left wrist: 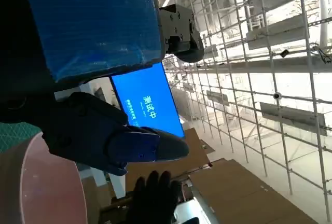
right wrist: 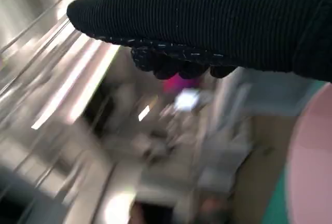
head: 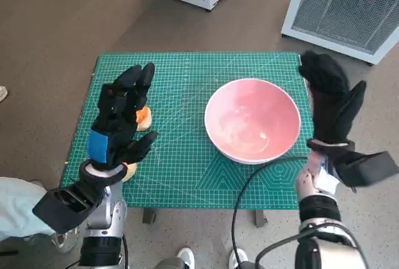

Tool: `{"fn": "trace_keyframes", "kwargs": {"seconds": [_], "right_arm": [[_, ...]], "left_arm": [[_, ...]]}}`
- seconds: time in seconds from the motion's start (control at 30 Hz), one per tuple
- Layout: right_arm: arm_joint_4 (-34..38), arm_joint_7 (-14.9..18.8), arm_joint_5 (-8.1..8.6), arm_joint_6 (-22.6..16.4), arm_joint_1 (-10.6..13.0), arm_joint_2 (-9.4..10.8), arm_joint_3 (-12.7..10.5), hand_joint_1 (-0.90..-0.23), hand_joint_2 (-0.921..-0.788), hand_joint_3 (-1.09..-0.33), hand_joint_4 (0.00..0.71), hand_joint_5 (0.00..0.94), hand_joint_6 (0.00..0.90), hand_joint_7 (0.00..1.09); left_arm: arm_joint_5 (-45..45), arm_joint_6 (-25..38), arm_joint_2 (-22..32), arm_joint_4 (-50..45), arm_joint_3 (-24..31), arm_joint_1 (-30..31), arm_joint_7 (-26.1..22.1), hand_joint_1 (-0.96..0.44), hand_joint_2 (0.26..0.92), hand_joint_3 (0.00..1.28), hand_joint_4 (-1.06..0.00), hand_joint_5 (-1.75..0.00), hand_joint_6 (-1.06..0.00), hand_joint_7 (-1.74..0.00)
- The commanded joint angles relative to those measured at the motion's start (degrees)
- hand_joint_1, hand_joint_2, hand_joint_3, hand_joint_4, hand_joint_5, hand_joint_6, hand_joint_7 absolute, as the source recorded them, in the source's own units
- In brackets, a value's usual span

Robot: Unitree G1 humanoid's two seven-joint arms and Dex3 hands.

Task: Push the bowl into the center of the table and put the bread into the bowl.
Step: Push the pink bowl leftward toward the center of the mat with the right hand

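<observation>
The golden twisted bread point(head: 144, 118) will come up by itself when I lift it, because green mat separates it from the bit by my wrist.
A pink bowl point(head: 252, 119) stands empty on the green mat point(head: 181, 169), right of the table's middle. Its rim shows in the left wrist view point(left wrist: 31, 182) and in the right wrist view point(right wrist: 311, 167). My right hand point(head: 331, 98) is raised upright just right of the bowl, fingers spread, holding nothing. My left hand point(head: 121, 116) is raised over the mat's left side, fingers apart and empty. Under it lies the bread: one orange-tan piece point(head: 144, 117) peeks out by the fingers, another bit point(head: 129, 170) by the wrist. Most of the bread is hidden by the hand.
White metal cabinets point(head: 340, 7) stand on the floor beyond the table's far edge. A black cable point(head: 240, 200) runs from my right arm's wrist over the front edge. A person's shoes point(head: 187, 258) show below the table's front.
</observation>
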Motion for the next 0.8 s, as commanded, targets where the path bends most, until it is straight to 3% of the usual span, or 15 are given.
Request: {"fn": "trace_keyframes", "kwargs": {"seconds": [0.03, 0.27, 0.6, 0.8], "right_arm": [[4.77, -6.63, -3.13, 3.69, -0.58, -1.70, 0.05, -0.636, -0.921, -0.833, 0.213, 0.011, 0.023, 0.61], [6.89, -8.52, -3.27, 8.72, -1.04, -2.03, -0.43, -0.630, -0.921, -0.861, 0.178, 0.001, 0.015, 0.59], [8.62, -5.69, -0.05, 16.55, -1.74, -0.40, -3.97, -0.606, -0.921, -0.866, 0.118, 0.000, 0.001, 0.55], [9.43, -4.71, 0.81, 21.21, -2.28, 0.25, -5.67, -0.585, -0.921, -0.853, 0.098, 0.000, 0.000, 0.51]], "left_arm": [[0.06, -0.47, 0.02, 0.25, 0.13, -0.63, -0.01, -0.56, 0.921, 0.34, -0.22, 0.00, 0.00, -0.62], [0.04, -0.53, 0.03, 0.67, 0.18, -0.74, -0.07, -0.56, 0.921, 0.35, -0.22, 0.00, 0.00, -0.62], [-0.24, -0.44, 0.24, 0.71, 0.32, -0.61, -0.32, -0.56, 0.921, 0.34, -0.22, 0.00, 0.00, -0.62], [-0.39, -0.32, 0.51, 0.89, 0.54, -0.65, -0.49, -0.56, 0.921, 0.34, -0.22, 0.00, 0.00, -0.62]]}}
